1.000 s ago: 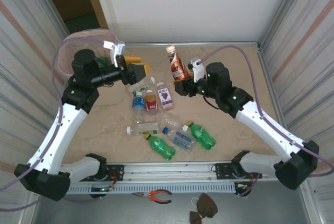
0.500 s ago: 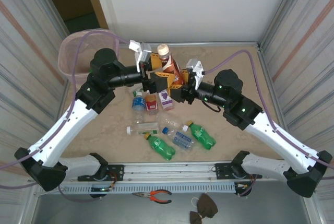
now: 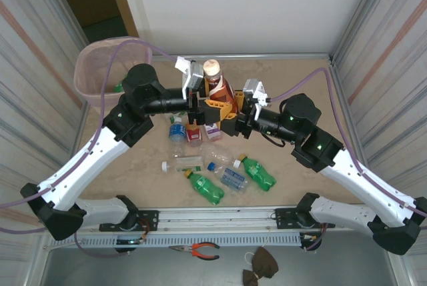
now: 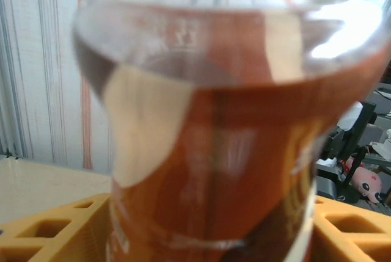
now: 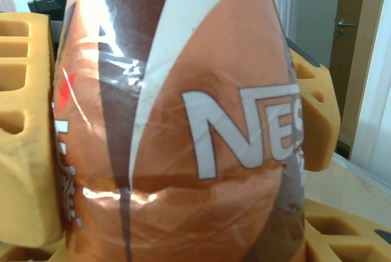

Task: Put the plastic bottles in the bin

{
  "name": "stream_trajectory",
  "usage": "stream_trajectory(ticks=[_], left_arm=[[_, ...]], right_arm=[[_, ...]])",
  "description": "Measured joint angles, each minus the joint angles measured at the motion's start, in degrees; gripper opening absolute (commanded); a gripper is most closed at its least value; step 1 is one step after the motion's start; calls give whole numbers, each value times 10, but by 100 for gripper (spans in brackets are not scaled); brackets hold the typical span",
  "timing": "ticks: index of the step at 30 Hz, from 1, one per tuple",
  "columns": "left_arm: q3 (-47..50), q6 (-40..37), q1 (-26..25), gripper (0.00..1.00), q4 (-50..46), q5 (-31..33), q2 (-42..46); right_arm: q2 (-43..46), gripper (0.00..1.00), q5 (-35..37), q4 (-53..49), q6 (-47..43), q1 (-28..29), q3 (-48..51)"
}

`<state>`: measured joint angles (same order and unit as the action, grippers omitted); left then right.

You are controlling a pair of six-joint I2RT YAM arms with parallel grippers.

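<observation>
Both of the robot's grippers hold the brown bottle [image 3: 217, 85], and the bin [image 3: 112, 73] is closer to the left gripper, so the right gripper should open before the left gripper carries the bottle in.
A brown bottle with an orange-and-white label and a pale cap [image 3: 217, 90] is held up above the middle of the table, between both arms. My right gripper [image 3: 231, 108] is shut on it from the right. My left gripper [image 3: 207, 101] has its yellow fingers [image 5: 24, 121] closing in around the bottle from the left. The bottle [image 4: 214, 152] blocks most of the left wrist view, and its label [image 5: 183, 121] takes up most of the right wrist view. Several more plastic bottles lie on the table below, among them two green ones [image 3: 204, 187] [image 3: 258, 173]. The pink mesh bin [image 3: 85, 67] stands at the far left.
Small bottles [image 3: 193, 131] lie just under the grippers. A clear bottle [image 3: 181, 164] lies flat near the middle. Something green [image 3: 119, 87] shows inside the bin. Pliers [image 3: 200, 251] lie beyond the front rail. Corrugated walls close both sides.
My left arm swung right from the bin to the brown bottle and its fingers closed in on it. My right arm carried the bottle a little left towards the middle.
</observation>
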<state>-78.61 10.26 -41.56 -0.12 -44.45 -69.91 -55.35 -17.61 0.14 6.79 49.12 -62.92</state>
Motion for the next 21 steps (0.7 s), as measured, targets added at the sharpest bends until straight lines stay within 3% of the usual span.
stream_trajectory(ticks=[6,12,21], left_arm=[[0,0,-2,61,3,-6,0],[-3,-13,-2,58,-6,2,0],[-52,-73,1,58,-105,80,6]], right_arm=[[0,54,0,1,0,0,0],[0,69,3,-1,-10,1,0],[25,77,33,-19,-15,2,2]])
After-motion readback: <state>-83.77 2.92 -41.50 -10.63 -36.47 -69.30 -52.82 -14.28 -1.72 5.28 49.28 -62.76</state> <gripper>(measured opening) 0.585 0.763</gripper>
